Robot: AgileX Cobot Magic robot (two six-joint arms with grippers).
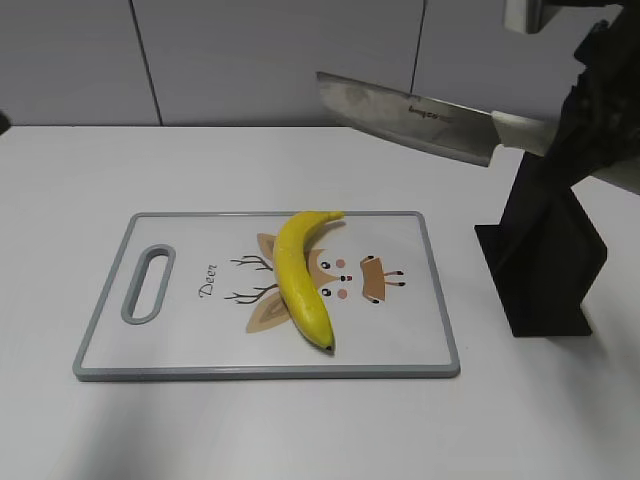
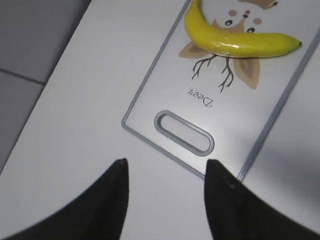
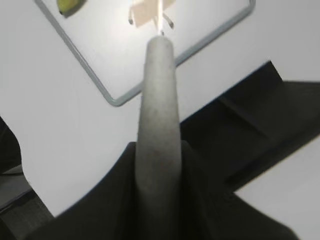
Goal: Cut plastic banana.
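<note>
The smooth yellow skin [image 1: 291, 250] is seamless from stem to tip, so the plastic banana [image 1: 298, 281] should stay in one piece and move a little when I press the blade down.
The plastic banana [image 1: 302, 277] lies on the white cutting board [image 1: 180, 340], yellow, dark tip toward the front. It also shows in the left wrist view [image 2: 235, 41], and its tip in the right wrist view [image 3: 69, 5]. My right gripper [image 1: 560, 125] is shut on the grey handle [image 3: 159, 110] of a cleaver knife [image 1: 405, 115], held in the air above and to the right of the board, blade pointing left. My left gripper [image 2: 165, 172] is open and empty, over the table just off the board's handle end [image 2: 182, 132]. Only its tip shows in the exterior view.
A black knife stand [image 1: 545, 260] stands on the white table to the right of the board, below the held knife. It also shows in the right wrist view [image 3: 260, 115]. A grey panelled wall runs behind the table.
</note>
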